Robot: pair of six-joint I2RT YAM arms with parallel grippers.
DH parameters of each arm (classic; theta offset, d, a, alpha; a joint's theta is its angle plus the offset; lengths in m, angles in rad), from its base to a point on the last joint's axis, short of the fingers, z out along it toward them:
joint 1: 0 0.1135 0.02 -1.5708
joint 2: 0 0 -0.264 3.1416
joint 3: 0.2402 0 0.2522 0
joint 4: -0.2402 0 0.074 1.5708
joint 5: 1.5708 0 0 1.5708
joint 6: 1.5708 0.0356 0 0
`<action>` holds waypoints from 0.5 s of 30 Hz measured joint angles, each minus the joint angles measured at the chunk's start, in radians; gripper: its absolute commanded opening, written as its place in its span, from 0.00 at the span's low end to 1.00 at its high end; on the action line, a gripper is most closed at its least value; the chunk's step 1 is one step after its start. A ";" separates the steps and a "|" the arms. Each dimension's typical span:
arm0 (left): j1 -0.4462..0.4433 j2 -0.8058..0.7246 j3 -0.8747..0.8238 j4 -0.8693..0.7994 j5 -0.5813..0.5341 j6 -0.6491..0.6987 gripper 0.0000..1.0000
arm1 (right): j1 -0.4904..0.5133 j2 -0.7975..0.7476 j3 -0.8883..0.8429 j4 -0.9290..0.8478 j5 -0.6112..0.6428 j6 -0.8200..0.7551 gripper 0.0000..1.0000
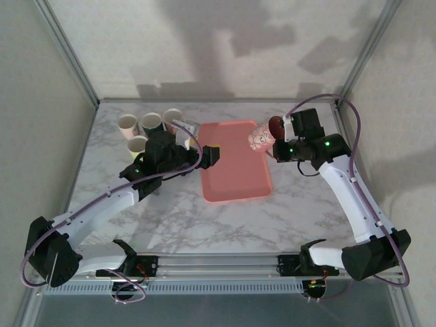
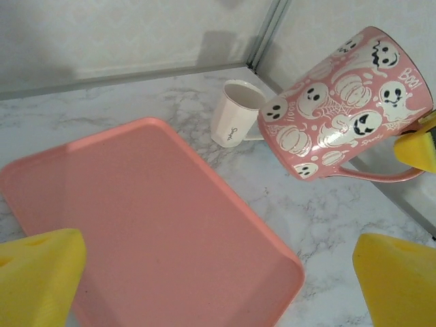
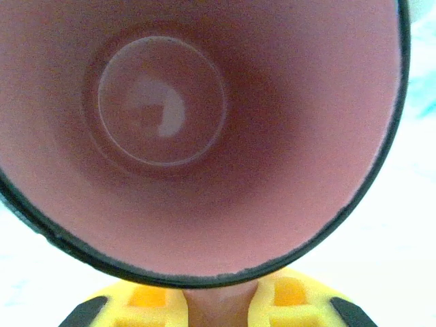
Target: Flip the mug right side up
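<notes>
The pink mug's base (image 1: 254, 139) tilts down toward the marble, so my right gripper keeps tipping the mug upright and lowering it until it stands beside the tray (image 1: 281, 171).
The pink mug (image 1: 261, 138) with white ghosts and pumpkins hangs tilted in the air by the far right corner of the pink tray (image 1: 235, 174). Its base points down toward the tray and its mouth faces my right wrist. In the left wrist view the mug (image 2: 347, 102) hovers above the marble. My right gripper (image 1: 281, 146) is shut on the mug's handle; in the right wrist view the mug's pink inside (image 3: 204, 136) looms over that gripper (image 3: 218, 303). My left gripper (image 1: 211, 155) is open over the tray's left edge, its yellow fingers (image 2: 41, 272) holding nothing.
Cups (image 1: 151, 122) stand in a cluster at the back left, behind my left arm. A white cup (image 2: 235, 112) stands on the marble beyond the tray (image 2: 136, 225), close to the back right frame post. The cage walls enclose the table.
</notes>
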 measured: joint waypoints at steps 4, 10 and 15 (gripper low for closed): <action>0.000 0.017 0.000 -0.002 0.000 0.000 0.99 | 0.000 0.009 0.006 -0.047 0.087 -0.002 0.00; 0.000 0.032 0.000 -0.005 0.000 0.000 1.00 | 0.000 0.055 0.021 -0.093 0.179 0.000 0.00; 0.000 0.038 0.000 -0.006 0.000 0.000 1.00 | 0.000 0.104 0.027 -0.119 0.225 0.010 0.00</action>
